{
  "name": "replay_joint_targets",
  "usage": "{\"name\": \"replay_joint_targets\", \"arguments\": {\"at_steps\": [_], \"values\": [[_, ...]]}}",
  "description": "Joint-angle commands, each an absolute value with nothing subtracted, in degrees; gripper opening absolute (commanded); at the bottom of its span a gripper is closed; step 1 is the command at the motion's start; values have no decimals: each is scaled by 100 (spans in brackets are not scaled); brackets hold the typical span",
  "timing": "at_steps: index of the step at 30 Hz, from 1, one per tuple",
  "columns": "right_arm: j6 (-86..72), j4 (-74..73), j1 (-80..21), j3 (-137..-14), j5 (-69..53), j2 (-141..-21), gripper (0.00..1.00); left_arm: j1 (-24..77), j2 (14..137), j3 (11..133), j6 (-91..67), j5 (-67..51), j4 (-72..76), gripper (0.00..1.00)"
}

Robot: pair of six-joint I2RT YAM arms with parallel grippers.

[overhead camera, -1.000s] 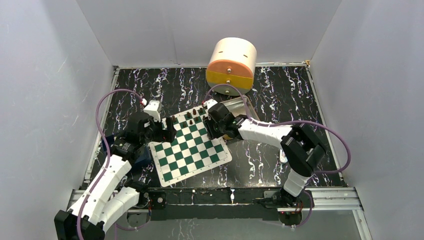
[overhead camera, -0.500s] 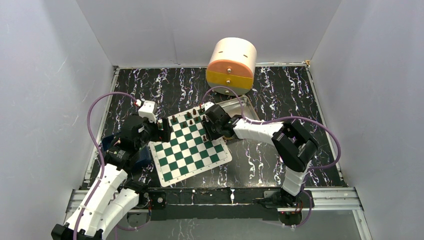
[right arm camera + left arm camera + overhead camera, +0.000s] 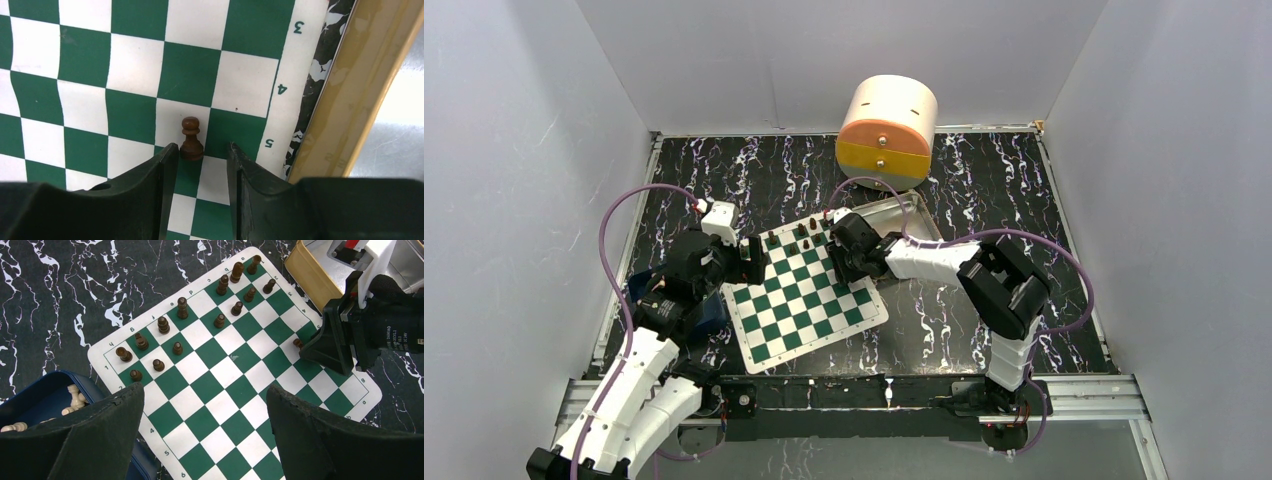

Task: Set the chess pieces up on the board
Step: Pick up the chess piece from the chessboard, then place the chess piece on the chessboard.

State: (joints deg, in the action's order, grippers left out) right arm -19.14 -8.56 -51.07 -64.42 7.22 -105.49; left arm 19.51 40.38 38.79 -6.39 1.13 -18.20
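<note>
The gap in the pawn row [image 3: 197,333] is closer to my left gripper, so next my right gripper picks up the dark brown pawn [image 3: 191,139] and passes it to my left gripper.
The green-and-white board [image 3: 809,300] lies mid-table. Several dark chess pieces [image 3: 183,307] stand in two rows along its far edge. My right gripper [image 3: 202,147] is low over the board's right side, jaws open. A dark brown pawn [image 3: 191,140] lies on its side on the board just ahead of the fingertips, close beside the left finger and not clamped. The same pawn [image 3: 297,343] shows in the left wrist view under the right gripper [image 3: 836,262]. My left gripper [image 3: 204,387] hangs wide open above the board's left part [image 3: 759,258], holding nothing.
A blue box [image 3: 50,405] with pale chessmen sits off the board's left corner. A tan metal tray [image 3: 904,215] lies right behind the right gripper, its wall [image 3: 360,100] close to the board's edge. A round cream-and-orange container [image 3: 886,130] stands at the back.
The right jaws have spread apart, leaving the pawn lying on its side on the board. The right arm shifted slightly left. The left arm swung a little to the left early on, then held still.
</note>
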Motion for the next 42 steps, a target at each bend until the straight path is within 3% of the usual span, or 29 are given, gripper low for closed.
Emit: {"name": "replay_joint_targets", "arguments": {"at_steps": [1, 14, 20, 32, 42], "values": [[-1826, -690, -5140, -6679, 823, -10604, 48, 1934, 3985, 3831, -571, 210, -1735, 89], [-1660, -764, -5220, -6704, 1040, -10639, 32, 1934, 4012, 3724, -1012, 322, -1663, 94], [-1349, -541, -5231, -6530, 852, -10363, 23, 1934, 4439, 3918, -1455, -167, -1815, 92], [-958, 1529, -5232, -5226, -959, -8777, 18, 1938, 5311, 4797, -2947, -2143, -2251, 55], [-1792, 3447, -5236, -4437, -1875, -8149, 17, 1939, 5698, 4903, -3776, -3351, -1970, 52]]}}
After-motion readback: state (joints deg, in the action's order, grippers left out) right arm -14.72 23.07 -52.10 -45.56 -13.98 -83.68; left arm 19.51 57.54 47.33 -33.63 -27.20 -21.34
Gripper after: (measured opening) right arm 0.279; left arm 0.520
